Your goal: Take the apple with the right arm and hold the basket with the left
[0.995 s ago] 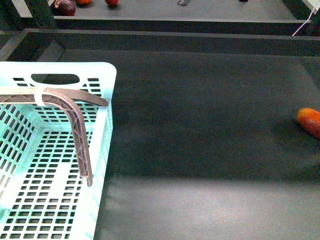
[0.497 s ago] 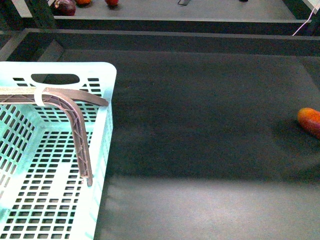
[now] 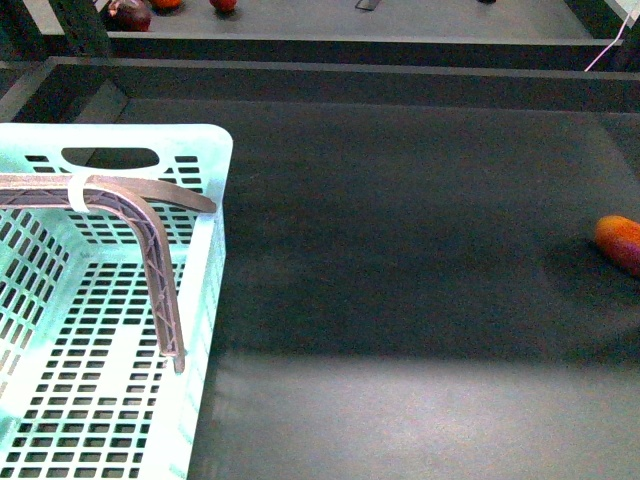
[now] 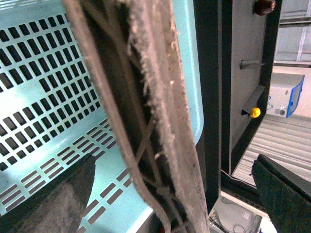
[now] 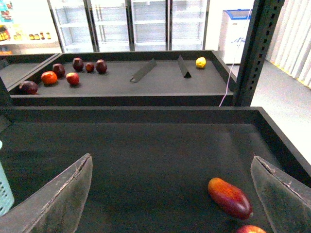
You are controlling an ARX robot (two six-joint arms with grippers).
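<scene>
I expect the apple placed inside to roll across when I carry the basket by its handle, because the basket's slotted bottom is flat and wide open.
The pale aqua basket stands at the front left of the dark tray, with its brown ribbed handle folded across it. In the left wrist view my left gripper is open, and the basket handle runs between its spread fingers above the slotted basket wall. My right gripper is open and empty above the tray floor. Only the top of the red apple shows at the frame's lower edge, close to the right finger. Neither gripper shows in the front view.
An elongated orange-red fruit lies just beyond the apple; it also shows in the front view at the right edge. The tray's raised dark wall runs behind. A farther shelf holds several red and purple fruits and a yellow one.
</scene>
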